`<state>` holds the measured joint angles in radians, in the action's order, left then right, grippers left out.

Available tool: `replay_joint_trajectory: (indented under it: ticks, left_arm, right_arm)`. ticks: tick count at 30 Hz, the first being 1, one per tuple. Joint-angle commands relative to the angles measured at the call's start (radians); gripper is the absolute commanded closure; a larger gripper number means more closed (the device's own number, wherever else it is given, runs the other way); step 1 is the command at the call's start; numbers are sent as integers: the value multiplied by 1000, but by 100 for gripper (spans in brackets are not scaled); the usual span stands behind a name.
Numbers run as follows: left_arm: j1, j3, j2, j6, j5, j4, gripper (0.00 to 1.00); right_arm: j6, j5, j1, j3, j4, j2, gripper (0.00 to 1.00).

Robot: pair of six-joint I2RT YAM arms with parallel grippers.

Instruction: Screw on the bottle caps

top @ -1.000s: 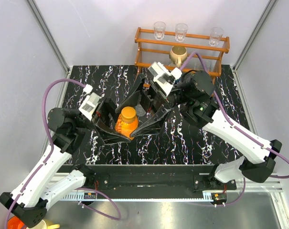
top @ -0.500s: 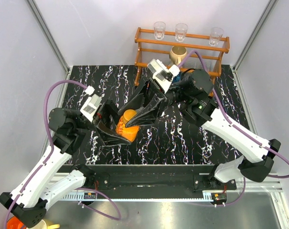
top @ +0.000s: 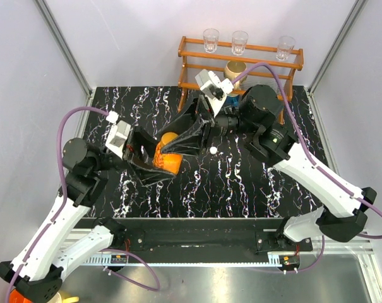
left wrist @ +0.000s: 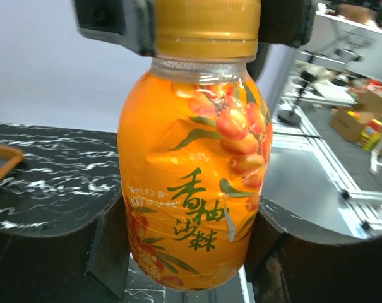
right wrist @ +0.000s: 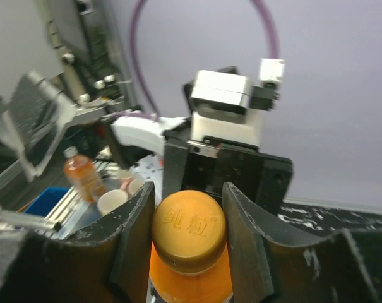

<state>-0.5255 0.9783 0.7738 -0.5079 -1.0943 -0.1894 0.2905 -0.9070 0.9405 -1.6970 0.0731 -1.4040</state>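
I should turn next with my right gripper until its sweep ends and then let go, because the orange cap [top: 169, 137] sits level on the neck [left wrist: 203, 67] and my left gripper is clamping the body.
The short orange bottle [left wrist: 194, 183] [top: 169, 164] sits between the fingers of my left gripper [left wrist: 187, 252] [top: 154, 165], which is shut on its lower body. The base looks well above the black marble table [top: 241, 183]. The orange cap [right wrist: 189, 230] [left wrist: 206, 28] sits on the bottle's neck. My right gripper [right wrist: 189, 235] [top: 175, 142] comes in from the far side, shut on the cap with a finger pressing each side. A small round cap with a white mark [top: 212, 149] lies on the table right of the grippers. The clear bottle is not visible.
A wooden rack [top: 241, 63] stands at the back of the table, with three clear glasses on its top rail and a tan mug [top: 236, 71] inside. Grey walls close in the left and right sides.
My right gripper has shut on the orange cap; a second ago its jaws stood wide around the bottle. Both grippers and the bottle have shifted slightly back, and the right wrist has rolled.
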Motion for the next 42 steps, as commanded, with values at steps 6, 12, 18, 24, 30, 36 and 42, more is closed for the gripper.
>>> replay_joint_trajectory:
  ticks: [6, 12, 18, 24, 30, 36, 42]
  left_arm:
    - [35, 112, -10, 287, 499, 270, 63]
    - [36, 117, -22, 334, 657, 344, 65]
    - [39, 111, -42, 362, 810, 413, 67]
    - [41, 99, -62, 379, 827, 433, 67]
    - [41, 74, -74, 339, 683, 381, 64]
    - [42, 20, -76, 203, 411, 216, 61]
    - [42, -49, -48, -78, 44, -138, 59]
  right_arm:
    - [5, 728, 43, -59, -364, -18, 100]
    - [-65, 1182, 227, -220, -504, -107, 100]
    - [-116, 1421, 299, -381, -607, -223, 99]
    - [-111, 1416, 299, -420, -604, -240, 58]
    - [-139, 1301, 288, -377, -532, -136, 19]
    - [-39, 1026, 150, -314, -549, -10, 12]
    - [-68, 426, 29, -107, -395, 125, 6]
